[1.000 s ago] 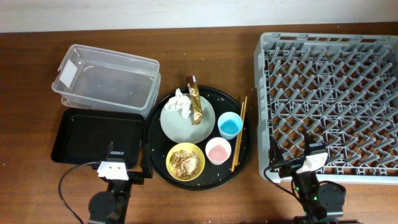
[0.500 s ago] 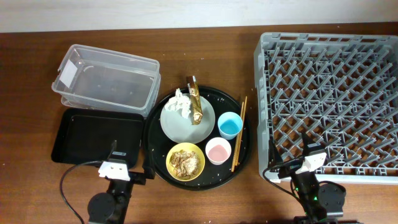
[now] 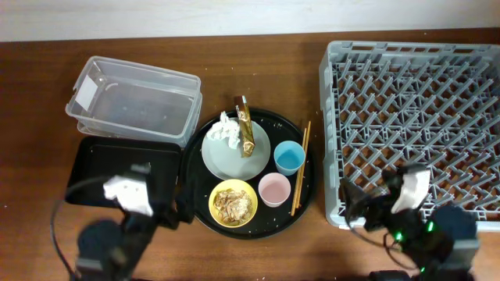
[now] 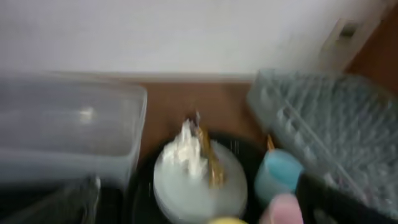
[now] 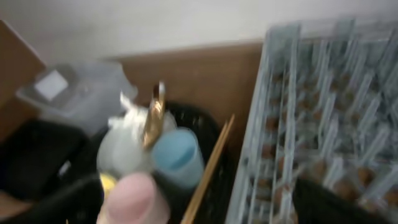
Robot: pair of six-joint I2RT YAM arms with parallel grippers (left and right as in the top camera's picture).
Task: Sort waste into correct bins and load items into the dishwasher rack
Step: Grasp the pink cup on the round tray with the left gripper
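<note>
The pink cup (image 3: pixel 274 190) stands with its opening up, so my left gripper should take it by its rim (image 3: pixel 262 183) and offer its base to my right gripper for the rack.
A pale plate (image 3: pixel 226 158) carries crumpled white tissue (image 3: pixel 226 129) and a gold-brown wrapper (image 3: pixel 245 129). A yellow bowl (image 3: pixel 233 203) holds brownish food scraps. A blue cup (image 3: pixel 289 158), a pink cup (image 3: pixel 273 188) and chopsticks (image 3: pixel 300 168) lie beside them. The clear tub (image 3: pixel 137 97) and black rectangular tray (image 3: pixel 109 165) are at the left, the grey rack (image 3: pixel 414 101) at the right. My left gripper (image 3: pixel 173 206) is blurred near the tray's front right corner. My right gripper (image 3: pixel 353 206) is blurred at the rack's front left corner. Both look open and empty.
All the dishes sit on a big round black tray (image 3: pixel 311 195) in the middle. The left wrist view shows the plate (image 4: pixel 199 186) and blue cup (image 4: pixel 277 177); the right wrist view shows the pink cup (image 5: pixel 130 199), chopsticks (image 5: pixel 208 168) and rack (image 5: pixel 323 112).
Both arms have risen from their rest pose and are now blurred by motion. The left wrist shifted up and slightly back, the right wrist mostly straight up. Nothing on the table has moved.
</note>
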